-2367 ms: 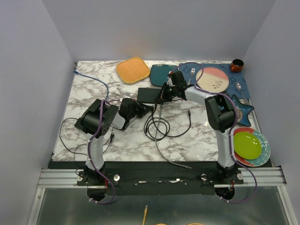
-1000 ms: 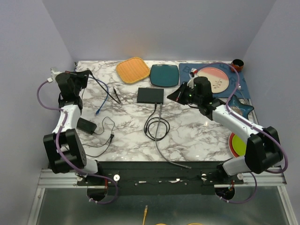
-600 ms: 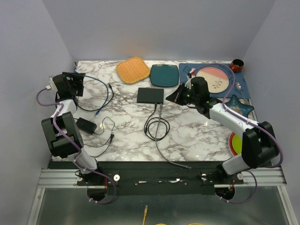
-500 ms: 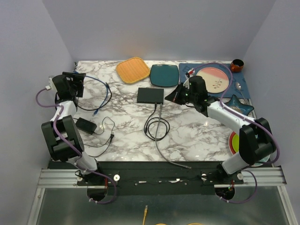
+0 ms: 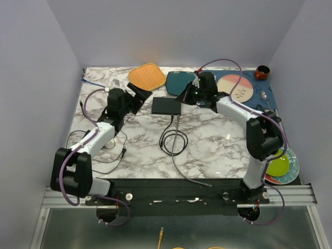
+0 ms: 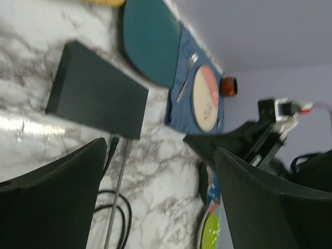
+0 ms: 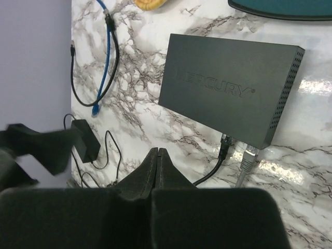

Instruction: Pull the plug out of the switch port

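Observation:
Next, I should reach for the black plug's cable with my open left gripper and bring my right gripper to the switch's end (image 5: 180,108) to steady it, because the plug (image 5: 172,115) is still in its port and the switch lies loose on the table.
The switch (image 5: 166,106) is a flat matte-black box lying mid-table, also seen in the left wrist view (image 6: 96,91) and the right wrist view (image 7: 228,96). A black plug (image 7: 224,143) and a grey plug (image 7: 249,156) sit in ports on its near edge, and their cables (image 5: 174,136) loop toward me. My left gripper (image 5: 141,95) hovers just left of the switch, open and empty (image 6: 161,176). My right gripper (image 5: 181,98) is at the switch's right end, shut on nothing (image 7: 157,151), and apart from both plugs.
A teal square plate (image 5: 181,82) and an orange plate (image 5: 147,77) lie behind the switch. A blue mat with a pink plate (image 5: 235,87) is at the back right, beside a brown cup (image 5: 262,71). A blue cable (image 7: 106,52) and a black adapter (image 7: 83,140) lie at left. A green plate (image 5: 277,165) is at right.
My left arm swung from the far left edge in toward the switch, and its gripper opened. My right gripper rose by the switch's right end and stayed shut.

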